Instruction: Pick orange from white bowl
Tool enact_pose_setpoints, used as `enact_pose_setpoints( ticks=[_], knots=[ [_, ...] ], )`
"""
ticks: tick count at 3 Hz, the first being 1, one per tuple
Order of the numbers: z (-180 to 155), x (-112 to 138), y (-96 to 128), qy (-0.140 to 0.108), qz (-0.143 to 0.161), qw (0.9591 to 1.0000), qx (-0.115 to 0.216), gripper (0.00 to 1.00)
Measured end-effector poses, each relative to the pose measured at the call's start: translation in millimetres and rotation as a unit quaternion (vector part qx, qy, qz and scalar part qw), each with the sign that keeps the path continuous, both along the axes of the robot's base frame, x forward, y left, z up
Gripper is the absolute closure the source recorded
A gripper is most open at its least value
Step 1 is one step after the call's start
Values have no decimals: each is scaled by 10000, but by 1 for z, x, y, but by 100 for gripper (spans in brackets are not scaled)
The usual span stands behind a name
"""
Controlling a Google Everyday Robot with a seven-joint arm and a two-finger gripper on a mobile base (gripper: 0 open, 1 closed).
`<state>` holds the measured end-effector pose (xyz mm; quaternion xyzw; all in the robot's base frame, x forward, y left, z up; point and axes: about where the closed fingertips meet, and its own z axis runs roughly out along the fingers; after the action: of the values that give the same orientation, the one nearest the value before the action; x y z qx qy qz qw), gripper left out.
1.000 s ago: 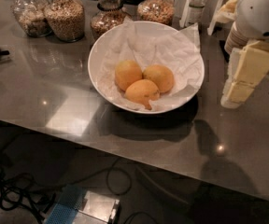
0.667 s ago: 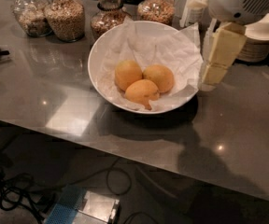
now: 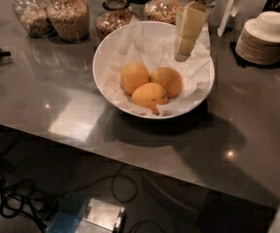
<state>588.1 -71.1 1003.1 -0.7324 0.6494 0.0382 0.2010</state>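
Empty crumpled paper (image 3: 191, 70) lies under my gripper's fingers beside the fruits, so I should lift my fingers and cross above the fruits (image 3: 154, 66) before reaching down for the orange.
The white bowl (image 3: 106, 52) stands in the middle of the grey table, lined with crumpled white paper. Three yellow-orange fruits lie in it, touching. The round orange (image 3: 134, 76) is on the left. A second fruit (image 3: 167, 80) lies to its right, and a more oval fruit with a pointed tip (image 3: 149, 96) lies in front. My gripper (image 3: 181, 55) hangs down from the top of the view over the bowl's right rear part, above and to the right of the fruits, apart from them. It holds nothing that I can see.
Several glass jars (image 3: 69, 16) of grains stand behind the bowl. A stack of small tan plates (image 3: 266, 40) sits at the right, a white stand (image 3: 230, 11) beside it. The table's front edge (image 3: 130, 152) runs below the bowl, with cables (image 3: 13, 198) on the floor.
My gripper has moved left and toward the back, from beside the bowl's right rim to above the bowl's right rear part. The fruits have not moved.
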Motion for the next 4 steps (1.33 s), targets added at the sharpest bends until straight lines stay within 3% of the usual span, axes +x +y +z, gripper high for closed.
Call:
enact_pose_setpoints(
  ticks=[1, 2, 4],
  knots=[
    [-30, 62, -2, 162, -177, 9997, 85, 0],
    [-54, 105, -19, 61, -476, 9987, 165, 0],
    [-45, 112, -10, -206, -496, 9984, 168, 0]
  ],
)
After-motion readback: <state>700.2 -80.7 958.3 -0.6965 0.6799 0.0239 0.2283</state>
